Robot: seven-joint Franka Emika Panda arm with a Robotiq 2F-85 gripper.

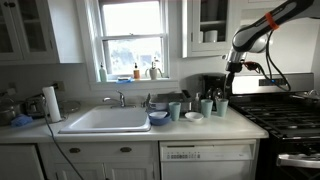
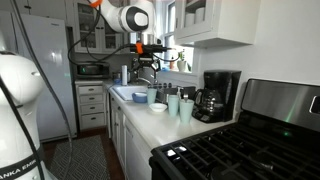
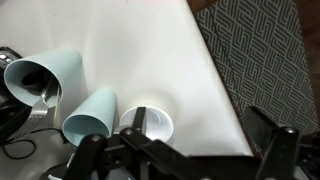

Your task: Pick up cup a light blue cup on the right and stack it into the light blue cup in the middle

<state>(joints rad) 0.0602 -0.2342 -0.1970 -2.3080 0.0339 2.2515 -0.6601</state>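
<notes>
My open gripper is in line with the white bowl (image 3: 152, 118) and away from the light blue cup (image 2: 186, 110) nearest the stove. Next, I swing over that cup before I go down.
Three light blue cups stand on the white counter, seen in both exterior views. In an exterior view the right cup (image 1: 221, 106) stands next to the middle cup (image 1: 206, 106), with the third cup (image 1: 175, 110) farther left. From the stove side the right cup (image 2: 186, 109) is nearest and the middle cup (image 2: 173, 103) is behind it. My gripper (image 1: 232, 68) hangs well above the cups, open and empty. The wrist view looks down on two blue cups (image 3: 90, 115) (image 3: 40, 80), with my open gripper (image 3: 180, 150) at the bottom edge.
A small white bowl (image 3: 150, 122) sits on the counter by the cups. A blue bowl (image 1: 158, 118) lies beside the sink (image 1: 105, 120). A coffee maker (image 2: 218, 95) stands behind the cups. The black stove (image 1: 285, 115) is to the right. A patterned rug (image 3: 260, 50) covers the floor.
</notes>
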